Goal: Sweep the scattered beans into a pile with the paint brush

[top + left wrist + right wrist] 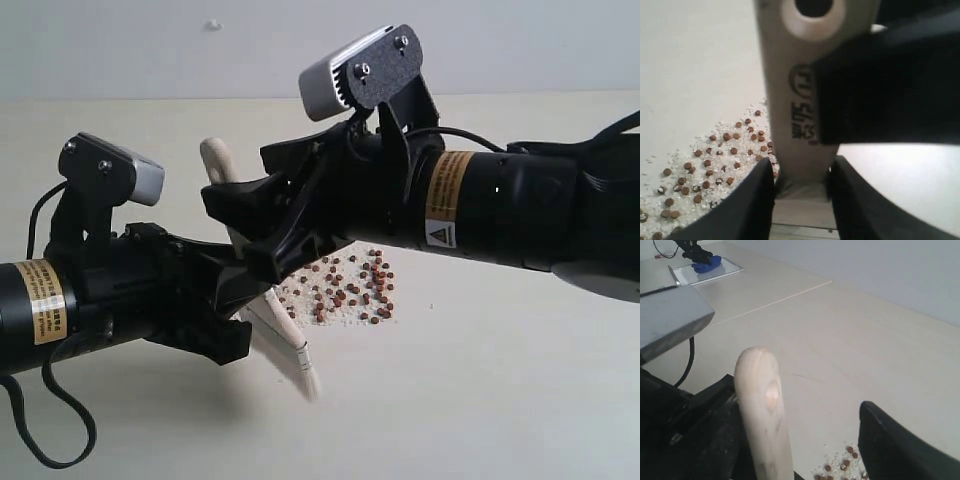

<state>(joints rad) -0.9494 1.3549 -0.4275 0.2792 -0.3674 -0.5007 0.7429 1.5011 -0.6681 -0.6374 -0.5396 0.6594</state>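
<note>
The scattered beans (340, 288) continue behind the paint brush, so more beans should be hidden beyond it, behind my left gripper (222, 300).
The paint brush (217, 160) is tilted, its cream handle end up and its pale bristles (297, 350) down, held in the air above the table. My left gripper (245, 300) is shut on it low down, near the ferrule; the stamped handle (790, 100) rises between the jaws (802, 175). My right gripper (240, 235) is open around the upper handle (765, 410), with one finger (715, 440) close beside it and the other finger (900, 445) well apart. The reddish-brown beans (355, 285) lie scattered among whitish crumbs just right of the bristles, and they also show as beans (715, 165) and beans (845, 462).
A flat tray with a blue object (705, 267) sits far off on the table. A black cable (60, 420) loops under the left arm. The right arm's body (500, 210) hangs over the table behind the beans.
</note>
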